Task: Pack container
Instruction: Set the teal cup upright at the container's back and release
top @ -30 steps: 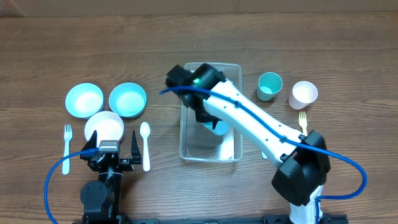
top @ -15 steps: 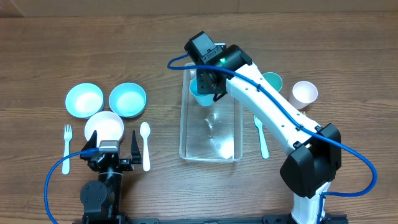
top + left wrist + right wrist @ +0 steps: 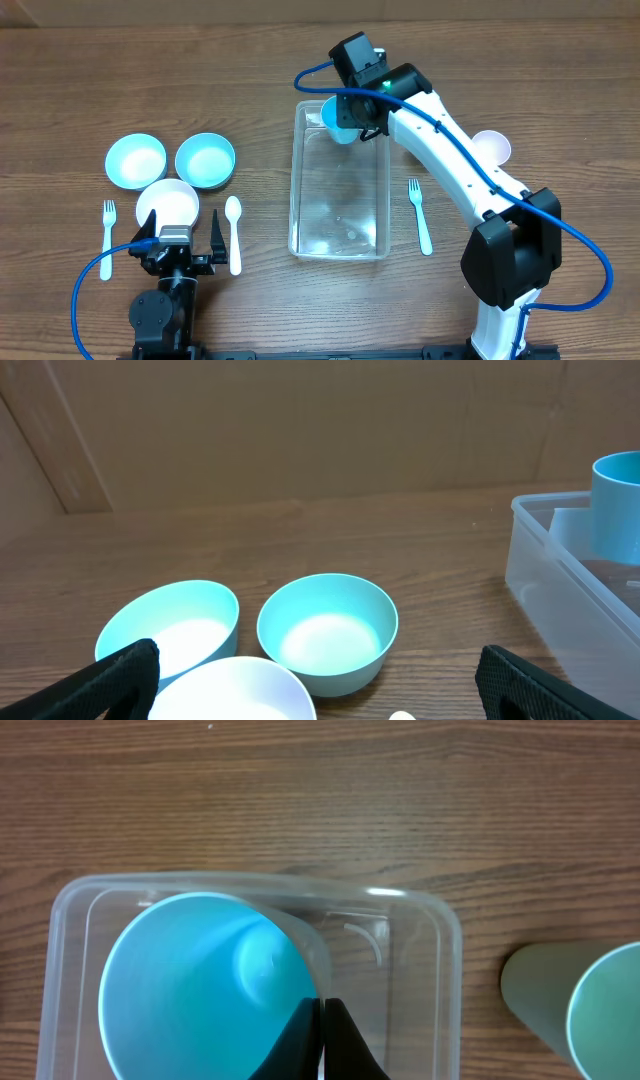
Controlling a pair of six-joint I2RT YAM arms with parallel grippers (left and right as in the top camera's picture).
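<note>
The blue cup (image 3: 338, 122) hangs upright inside the clear container's far rim. My right gripper should go on lowering it until its base touches the container's bottom (image 3: 344, 151) before it lets go.
The clear container (image 3: 340, 235) lies mid-table, long side running away from me. My right gripper (image 3: 352, 122) is shut on the rim of a blue cup (image 3: 335, 118) at the container's far end. In the right wrist view the closed fingertips (image 3: 322, 1025) pinch the cup's (image 3: 195, 985) right wall, inside the container's far rim (image 3: 250, 885). The left wrist view shows the cup (image 3: 615, 505) upright within the container (image 3: 560, 575). My left gripper (image 3: 178, 243) is open and empty by the near left edge, its fingers (image 3: 120, 675) spread wide.
Two light blue bowls (image 3: 136, 160) (image 3: 205, 160) and a white bowl (image 3: 167, 205) sit at left with a fork (image 3: 108, 225) and spoon (image 3: 233, 232). A second fork (image 3: 420, 215) lies right of the container. A white cup (image 3: 494, 147) and teal cup (image 3: 590, 1005) stand at right.
My right gripper has carried the blue cup from the middle of the container to its far end. The left arm has not moved.
</note>
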